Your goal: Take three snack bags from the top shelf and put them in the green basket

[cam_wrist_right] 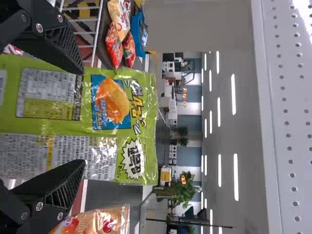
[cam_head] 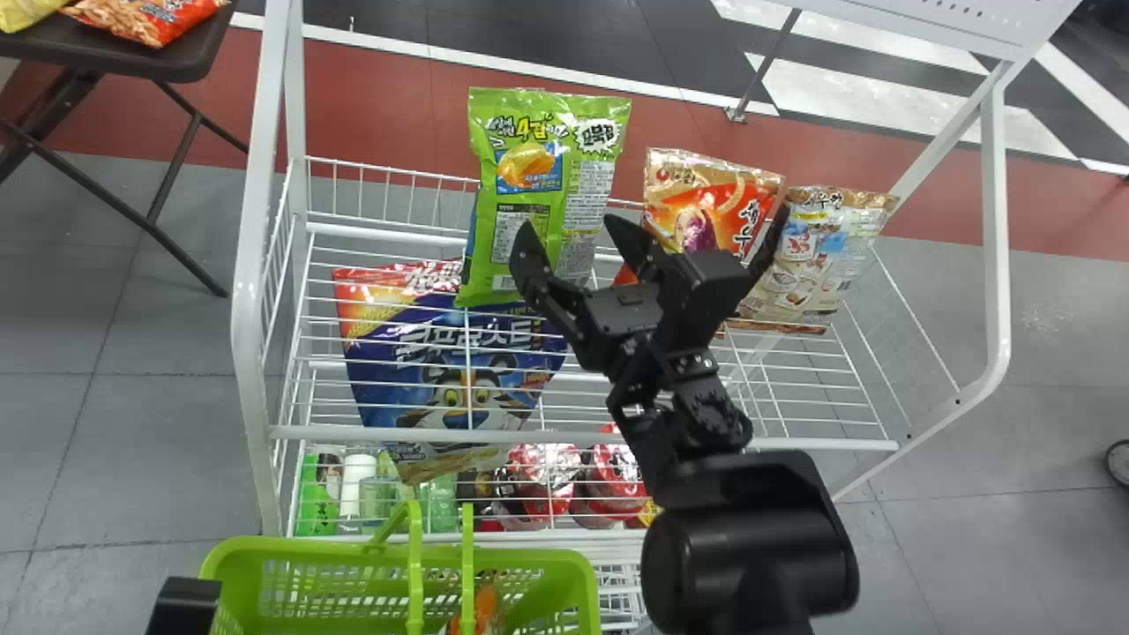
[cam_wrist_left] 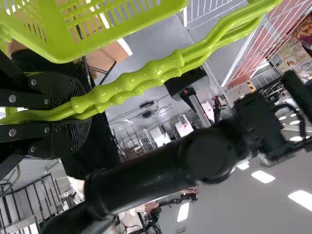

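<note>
The green snack bag (cam_head: 542, 201) will pucker inward when I squeeze it, and its top edge will stay wide, because the shiny wrapper is wrinkled (cam_wrist_right: 103, 148) between my fingers.
My right gripper (cam_head: 571, 233) is open at the top shelf (cam_head: 794, 388), one finger in front of the green snack bag (cam_head: 542, 194), the other by its right edge. The right wrist view has the gripper (cam_wrist_right: 82, 117) with its fingers apart and the green bag (cam_wrist_right: 109, 112) upright between or just beyond them. To the right stand an orange-red bag (cam_head: 706, 207) and a beige bag (cam_head: 816, 251). At the bottom left is my left gripper (cam_head: 183, 604), beside the green basket (cam_head: 291, 549); the left wrist view shows this gripper (cam_wrist_left: 87, 111) shut on the basket handles (cam_wrist_left: 141, 80).
A blue tiger bag (cam_head: 441, 370) appears through the shelf wires. Bottles (cam_head: 353, 485) and red packages (cam_head: 542, 481) are lower down. White posts (cam_head: 256, 309) frame the rack. Something orange (cam_head: 485, 608) lies in the basket. A dark table (cam_head: 168, 62) with snack bags stands back left.
</note>
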{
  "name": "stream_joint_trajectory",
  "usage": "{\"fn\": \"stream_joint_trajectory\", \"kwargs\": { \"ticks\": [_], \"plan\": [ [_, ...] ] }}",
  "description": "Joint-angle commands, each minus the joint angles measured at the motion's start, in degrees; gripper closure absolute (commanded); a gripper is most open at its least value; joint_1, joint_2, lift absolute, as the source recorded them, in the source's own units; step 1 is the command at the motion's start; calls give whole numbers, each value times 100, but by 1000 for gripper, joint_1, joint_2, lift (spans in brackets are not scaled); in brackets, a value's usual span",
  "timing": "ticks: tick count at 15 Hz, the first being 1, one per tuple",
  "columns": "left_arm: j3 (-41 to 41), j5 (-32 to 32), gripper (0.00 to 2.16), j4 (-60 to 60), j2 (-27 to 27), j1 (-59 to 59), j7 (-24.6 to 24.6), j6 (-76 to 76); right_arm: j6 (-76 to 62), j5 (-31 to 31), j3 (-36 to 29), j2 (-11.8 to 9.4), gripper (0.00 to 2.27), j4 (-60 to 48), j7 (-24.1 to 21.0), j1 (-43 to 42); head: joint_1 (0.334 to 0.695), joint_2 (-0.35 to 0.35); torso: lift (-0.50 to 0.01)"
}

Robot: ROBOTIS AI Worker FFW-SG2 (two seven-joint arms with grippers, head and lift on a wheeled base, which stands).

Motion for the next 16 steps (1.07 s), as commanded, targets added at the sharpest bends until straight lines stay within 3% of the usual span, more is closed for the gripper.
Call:
{"fn": "stream_joint_trajectory", "kwargs": {
  "ticks": [1, 5, 7, 8, 10, 11, 12, 16],
  "plan": [
    [1, 0, 1045, 28, 8, -54, 0, 4, 119, 135, 35, -5, 188, 343, -51, -404, 695, -350, -30],
    [54, 9, 1045, 72, 8, -71, -9, 4, 822, 135, -17, -58, 198, 808, -42, -967, 695, -350, -30],
    [63, 9, 1045, 72, 8, -80, -17, 4, 1033, 118, -9, -58, 346, 887, 55, -1063, 695, -350, -30],
    [71, 9, 1045, 72, 8, -89, -17, 4, 1191, 30, -9, -58, 508, 887, 160, -1063, 695, -350, -30],
    [71, 0, 1045, 72, 8, -106, -17, 4, 1384, 12, -17, -58, 1700, 887, 389, -1098, 695, -350, -30],
    [80, 0, 1045, 72, 8, -106, -17, 21, 1384, -14, -26, -58, 1976, 887, 433, -1107, 695, -350, -30],
    [80, 0, 1045, 81, 8, -115, -9, 4, 1349, -102, -61, -58, 2098, 887, 573, -1081, 695, -350, -30],
    [80, 35, 1045, 125, 8, -168, 9, 4, 1033, -199, -88, -58, 2165, 430, 758, -633, 695, -344, -30]
  ]
}}
